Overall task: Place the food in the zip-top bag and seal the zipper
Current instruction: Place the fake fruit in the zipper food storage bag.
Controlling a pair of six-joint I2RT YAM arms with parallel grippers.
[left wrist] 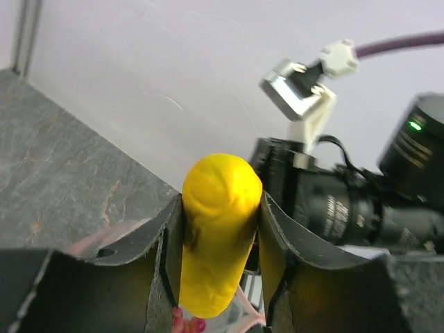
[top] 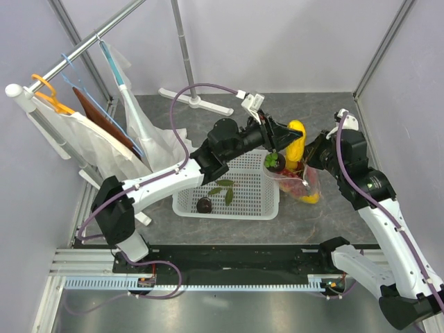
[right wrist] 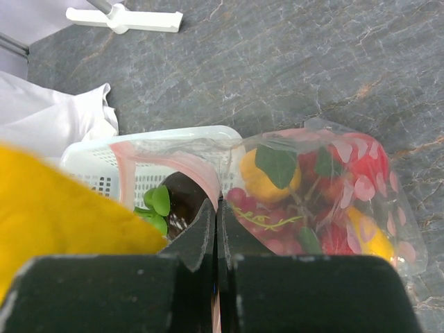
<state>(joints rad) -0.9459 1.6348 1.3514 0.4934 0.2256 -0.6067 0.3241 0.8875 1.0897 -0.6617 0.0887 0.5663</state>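
Note:
The long yellow food piece (top: 295, 141) is upright over the bag's opening (top: 287, 168). My left gripper goes on lowering it until the piece's lower end goes into the bag, before it lets go.
My left gripper (top: 288, 139) is shut on a yellow mango (top: 297, 142), held upright over the bag's mouth; it also shows in the left wrist view (left wrist: 216, 236). The clear zip-top bag (top: 302, 184) lies right of the basket, holding an orange (right wrist: 267, 173), grapes (right wrist: 267, 218), red fruits and a second mango (right wrist: 371, 232). My right gripper (right wrist: 216, 211) is shut on the pink zipper strip (right wrist: 198, 173) at the bag's mouth. A dark mangosteen (top: 273, 161) with green leaves sits at the mouth. Another mangosteen (top: 204, 205) lies in the basket.
A white mesh basket (top: 187, 201) holds loose green leaves (top: 223, 189). A clothes rack with hangers and garments (top: 104, 132) stands at the left. A white stand foot (top: 198, 103) lies at the back. Grey walls enclose the table.

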